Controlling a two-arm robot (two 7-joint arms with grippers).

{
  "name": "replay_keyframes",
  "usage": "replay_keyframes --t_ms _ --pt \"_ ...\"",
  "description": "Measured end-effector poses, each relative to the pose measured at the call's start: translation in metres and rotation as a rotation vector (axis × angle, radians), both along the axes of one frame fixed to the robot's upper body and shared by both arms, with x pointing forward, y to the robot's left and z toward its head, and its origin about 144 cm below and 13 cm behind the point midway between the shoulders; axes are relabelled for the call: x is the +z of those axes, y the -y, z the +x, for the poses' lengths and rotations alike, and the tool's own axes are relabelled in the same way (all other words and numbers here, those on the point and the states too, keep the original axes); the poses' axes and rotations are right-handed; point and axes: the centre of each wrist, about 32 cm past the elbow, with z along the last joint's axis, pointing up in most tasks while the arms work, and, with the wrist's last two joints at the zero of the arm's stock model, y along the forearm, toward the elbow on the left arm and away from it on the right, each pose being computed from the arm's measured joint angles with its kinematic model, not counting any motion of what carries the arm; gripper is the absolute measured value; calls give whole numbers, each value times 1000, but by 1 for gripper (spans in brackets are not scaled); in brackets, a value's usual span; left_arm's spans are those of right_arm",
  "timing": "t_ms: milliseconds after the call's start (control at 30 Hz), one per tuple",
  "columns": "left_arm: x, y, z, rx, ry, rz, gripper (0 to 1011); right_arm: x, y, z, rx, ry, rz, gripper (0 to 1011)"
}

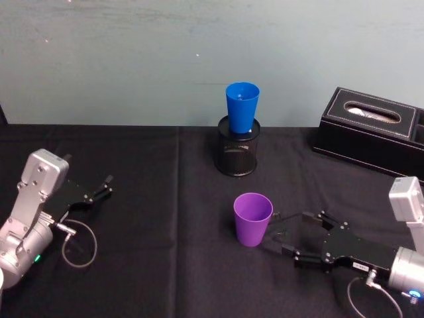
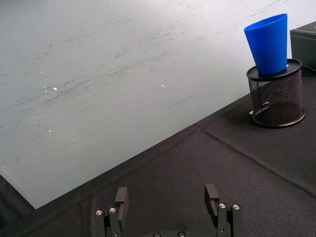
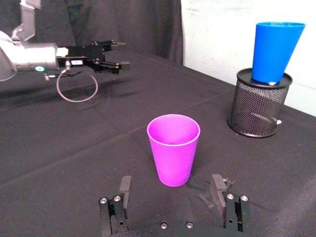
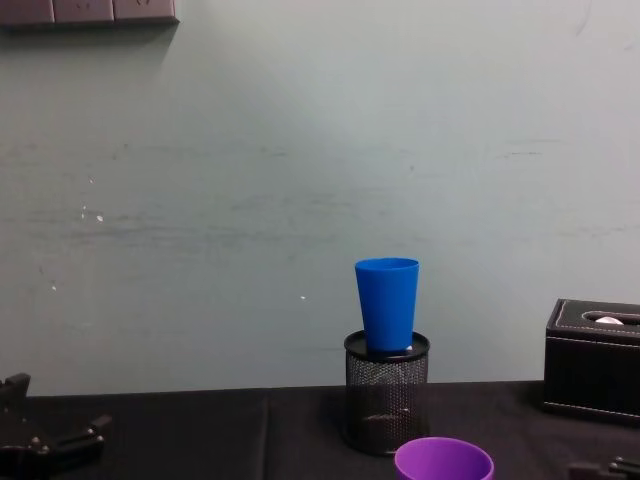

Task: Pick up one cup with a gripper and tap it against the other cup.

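Note:
The blue cup [image 4: 387,305] rests with its base flat on the mesh pot [image 4: 388,350]. I expect the blue cup to stay upright when I tap it with the purple cup.
The purple cup [image 1: 252,218] [image 3: 173,148] [image 4: 443,461] stands upright on the black cloth in front of the mesh pot. My right gripper [image 1: 283,234] [image 3: 173,190] is open just to the cup's right, its fingers reaching toward the base without touching it. The blue cup [image 1: 242,106] [image 2: 268,43] [image 3: 274,51] [image 4: 387,303] sits upright on top of the upturned black mesh pot [image 1: 238,147] [image 2: 276,95] [image 3: 257,102] [image 4: 385,392] behind the purple one. My left gripper [image 1: 103,186] [image 2: 168,200] [image 3: 115,55] rests open far off at the table's left, holding nothing.
A black tissue box [image 1: 373,131] [image 4: 592,359] stands at the back right. A pale wall runs along the table's far edge. Bare black cloth [image 1: 159,212] lies between the left arm and the cups.

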Motion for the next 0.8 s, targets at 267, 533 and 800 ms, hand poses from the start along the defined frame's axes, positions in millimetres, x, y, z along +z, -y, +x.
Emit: replay_keyframes --t_ms 267,533,800 --pt "0 0 0 0 0 0 1011 -4 -12 9 -4 -3 -16 1003" --pt "0 0 0 0 0 0 1012 -9 -29 22 17 36 -13 1003" --pt "0 0 0 0 0 0 1011 -14 -42 33 29 34 2 1003"
